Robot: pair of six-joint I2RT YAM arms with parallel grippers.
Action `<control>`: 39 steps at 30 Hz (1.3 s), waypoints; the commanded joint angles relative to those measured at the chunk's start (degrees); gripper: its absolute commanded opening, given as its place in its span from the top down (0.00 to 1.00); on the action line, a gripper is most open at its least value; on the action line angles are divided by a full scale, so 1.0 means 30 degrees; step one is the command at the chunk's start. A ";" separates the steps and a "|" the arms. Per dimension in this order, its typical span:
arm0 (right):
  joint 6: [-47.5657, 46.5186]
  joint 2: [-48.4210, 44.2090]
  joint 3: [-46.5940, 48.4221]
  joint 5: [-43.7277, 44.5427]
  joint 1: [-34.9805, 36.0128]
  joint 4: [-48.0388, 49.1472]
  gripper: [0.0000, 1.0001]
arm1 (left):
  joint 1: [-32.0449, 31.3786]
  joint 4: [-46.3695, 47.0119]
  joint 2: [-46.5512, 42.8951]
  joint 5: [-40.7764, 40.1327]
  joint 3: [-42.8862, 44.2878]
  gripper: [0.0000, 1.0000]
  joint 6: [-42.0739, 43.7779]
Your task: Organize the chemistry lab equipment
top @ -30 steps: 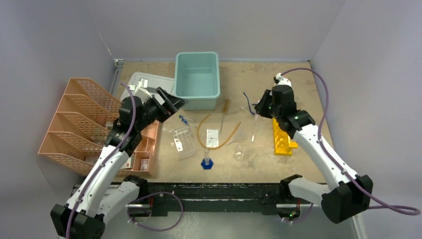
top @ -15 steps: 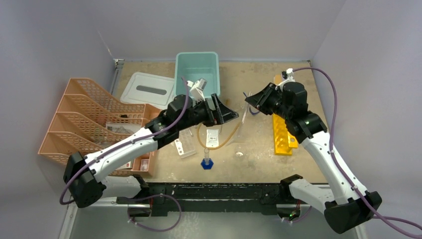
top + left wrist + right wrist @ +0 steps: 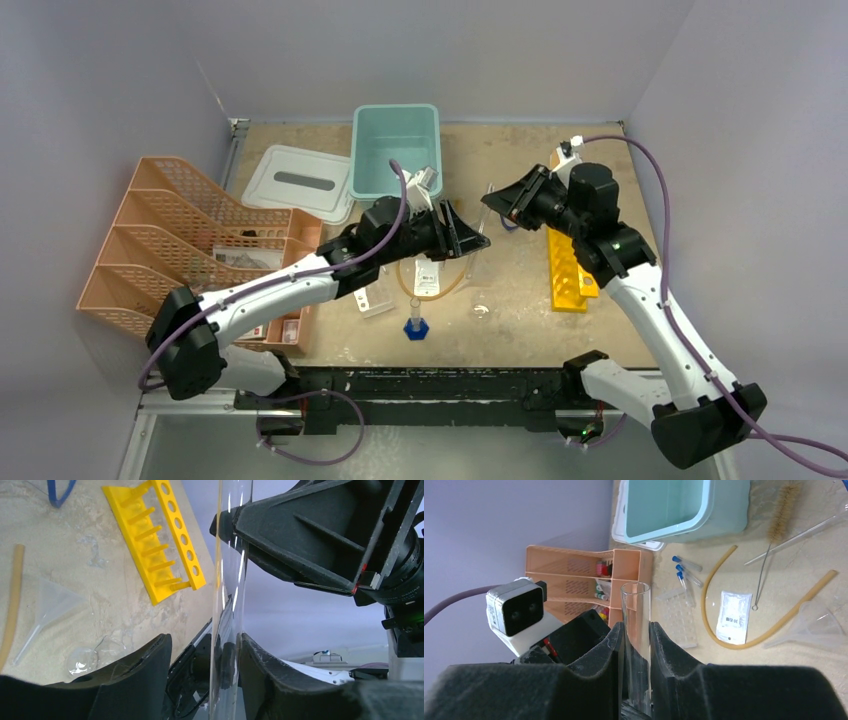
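The glass tube is lying crosswise over my right gripper's fingers. I should hold it with my left gripper while my right gripper takes its open end lengthwise.
My right gripper is shut on a clear glass tube and holds it in the air over the table's middle right, open end pointing away. My left gripper is open around the same tube; the tube rests against its right finger, with a gap to the left one. In the top view the two grippers face each other. On the table lie amber tubing, a white packet, blue-capped tubes, a blue-based cylinder and a glass dish.
A yellow rack lies at the right. A teal bin stands at the back, its lid beside it. Peach trays line the left. A brush, a funnel and a clear well plate lie mid-table.
My left arm has swung from the trays to the middle and brought its open fingers around the tube. My right gripper has lifted the tube and turned it toward the left arm.
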 commanded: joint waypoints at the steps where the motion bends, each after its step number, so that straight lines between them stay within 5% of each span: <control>1: 0.0214 -0.0377 -0.0135 -0.0875 -0.0030 0.1131 0.85 | -0.0136 0.1618 0.0287 0.0357 0.0705 0.54 -0.0125; 8: -0.0530 -0.0314 0.0041 -0.1015 -0.0070 0.0558 0.78 | -0.0151 0.0667 0.0638 0.1043 0.1686 0.98 0.1757; 12: -0.2188 0.0246 0.1435 -0.2667 -0.1167 -0.1624 0.40 | -0.0081 -0.2126 0.0239 0.0856 0.2899 1.00 0.5848; 17: -0.5736 0.1590 0.4189 -0.7984 -0.3997 -0.5076 0.24 | 0.0697 -0.5614 0.0512 0.3528 0.5134 1.00 1.0254; 22: -0.7093 0.2513 0.5994 -0.9492 -0.4014 -0.6831 0.25 | 0.1947 -0.7950 0.1648 0.6233 0.6996 1.00 1.2202; 29: -0.6279 0.3057 0.5824 -1.0228 -0.3996 -0.6097 0.43 | 0.2615 -1.0318 0.2569 0.8438 0.8682 1.00 1.4236; 39: -0.5813 0.4514 0.5796 -1.0068 -0.4018 -0.6163 0.39 | 0.2723 -1.1813 0.3181 0.8572 0.9626 1.00 1.5858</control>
